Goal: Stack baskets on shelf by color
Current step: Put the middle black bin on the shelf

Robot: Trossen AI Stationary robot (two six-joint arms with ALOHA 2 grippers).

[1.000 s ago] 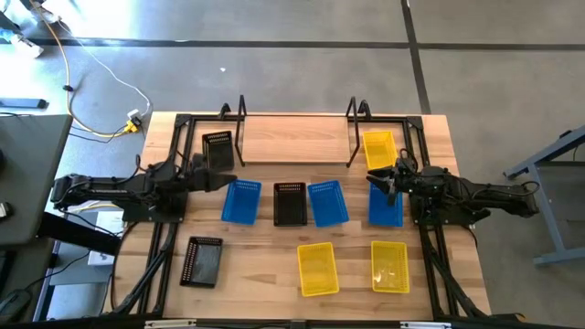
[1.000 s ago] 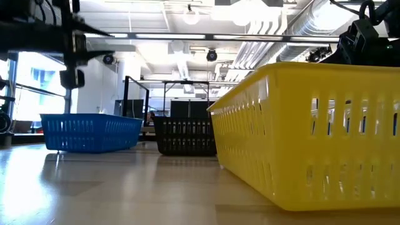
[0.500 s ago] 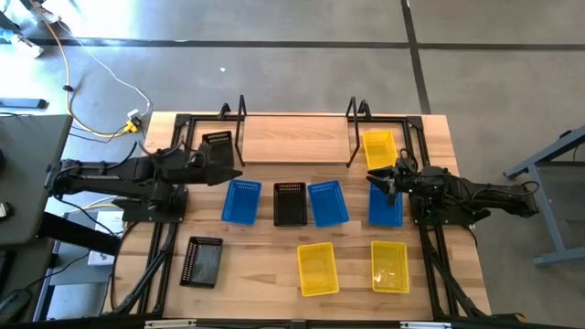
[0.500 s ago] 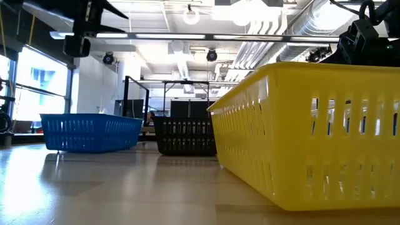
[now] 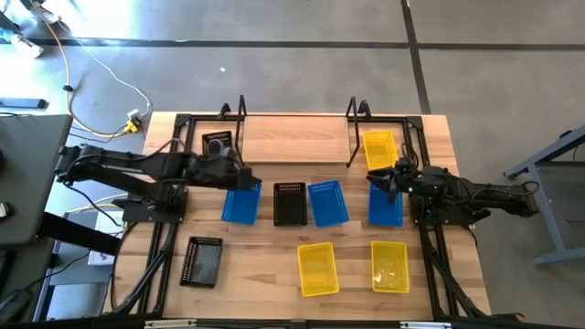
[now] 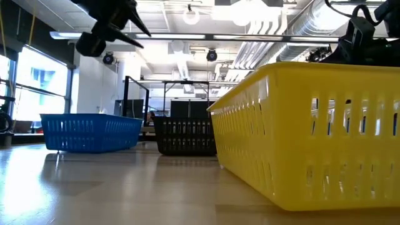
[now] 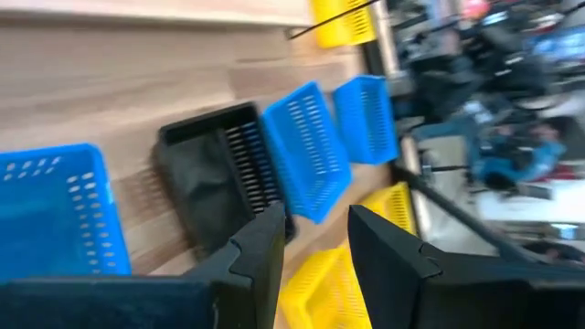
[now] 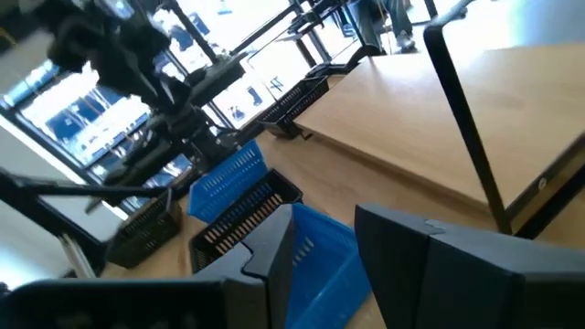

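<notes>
The left gripper keeps heading for the middle black basket's rim [image 5: 276, 205] until its fingers are on both sides of that rim, because a clear gap [image 5: 268, 206] separates the rim from the blue basket to its left.
Nine baskets lie on the slatted table. The black ones are at the far left [image 5: 218, 146], the middle [image 5: 290, 203] and the near left [image 5: 203, 260]. The blue ones are left of middle [image 5: 241, 201], right of middle [image 5: 327, 202] and at the right [image 5: 385, 206]. The yellow ones are at the far right [image 5: 378, 149] and near edge [image 5: 317, 268] [image 5: 389, 266]. The shelf [image 5: 297, 137] stands bare at the far edge. My left gripper [image 5: 247, 177] [image 7: 315, 228] is open and empty above the left blue basket's far end. My right gripper [image 5: 373, 178] [image 8: 324, 228] is open and empty over the right blue basket's far end [image 8: 320, 260].
The shelf's black wire loop ends [image 5: 234, 117] [image 5: 357, 119] stand upright at both ends of the plank. Black frame rails [image 5: 164, 238] [image 5: 437, 247] run along the table's left and right sides. A bare strip of tabletop [image 5: 265, 233] lies between the middle row and the near baskets.
My left gripper has risen and gone toward the table's right edge, from beside the far-left black basket to above the left blue basket's far end, tipping as it went. It has stayed open and empty. No basket has moved.
</notes>
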